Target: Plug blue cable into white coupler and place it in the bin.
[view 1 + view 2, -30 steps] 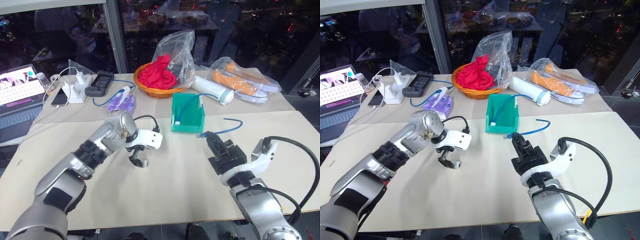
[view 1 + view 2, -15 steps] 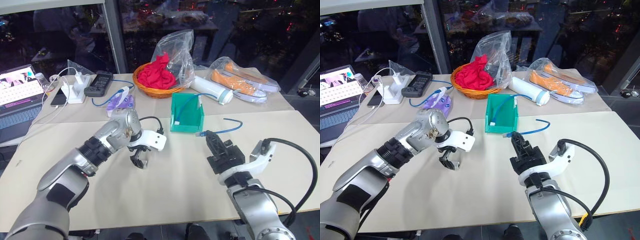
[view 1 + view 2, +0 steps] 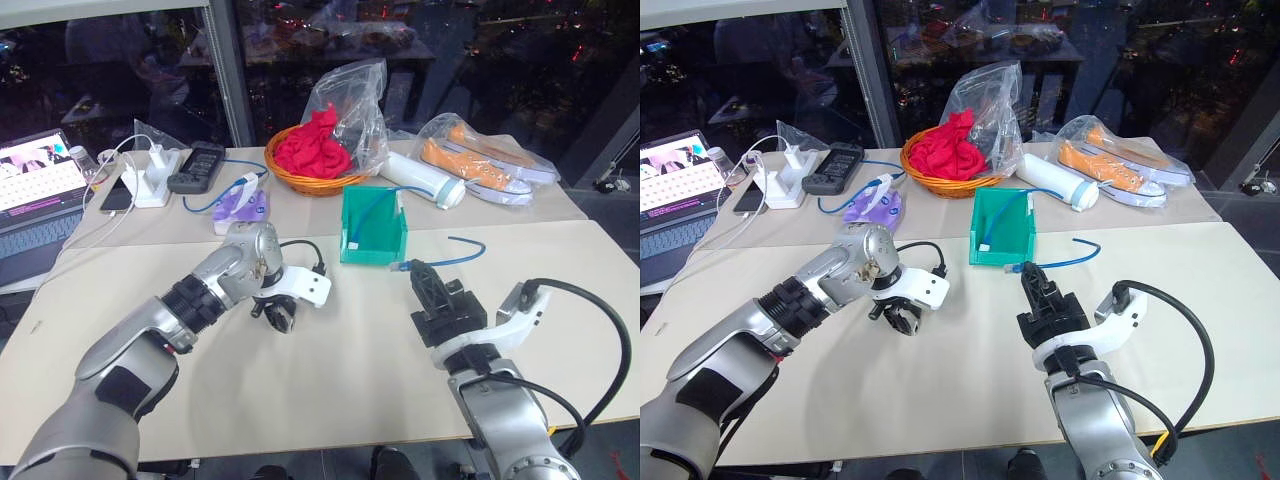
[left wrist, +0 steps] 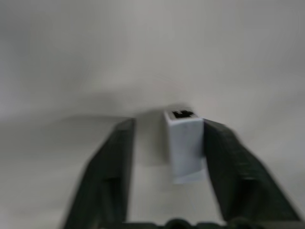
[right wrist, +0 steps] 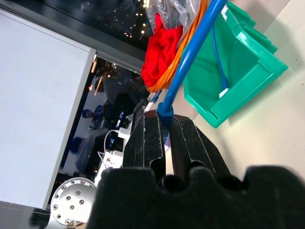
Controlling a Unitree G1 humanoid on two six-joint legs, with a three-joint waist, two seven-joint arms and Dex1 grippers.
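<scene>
My gripper will carry the white coupler (image 4: 186,149). The dark socket (image 4: 183,114) faces out between the open fingers, so this end of it will stay clear for the blue plug.
The white coupler (image 4: 185,143), a tiny block with a dark socket in its end, stands on the table between the fingers of my left gripper (image 3: 278,320). That gripper points down at the table. In the left wrist view the left gripper (image 4: 167,125) is open: one finger (image 4: 224,157) lies against the coupler and a gap remains on the other side. My right gripper (image 3: 420,272) is shut on the blue cable (image 3: 470,255) near its plug end, right of the teal bin (image 3: 373,240). In the right wrist view the cable (image 5: 190,52) rises from between the shut fingers of the right gripper (image 5: 164,119).
Another blue cable lies inside the bin. Behind it stand an orange wicker basket (image 3: 315,165) with red cloth, a white cylinder (image 3: 425,182) and bagged shoes (image 3: 485,160). A charger block (image 3: 155,180), a phone and a laptop (image 3: 35,185) sit at the far left.
The left gripper's fingers have drawn closer together around the coupler while the hand stayed in place. The right gripper and its cable have not moved.
</scene>
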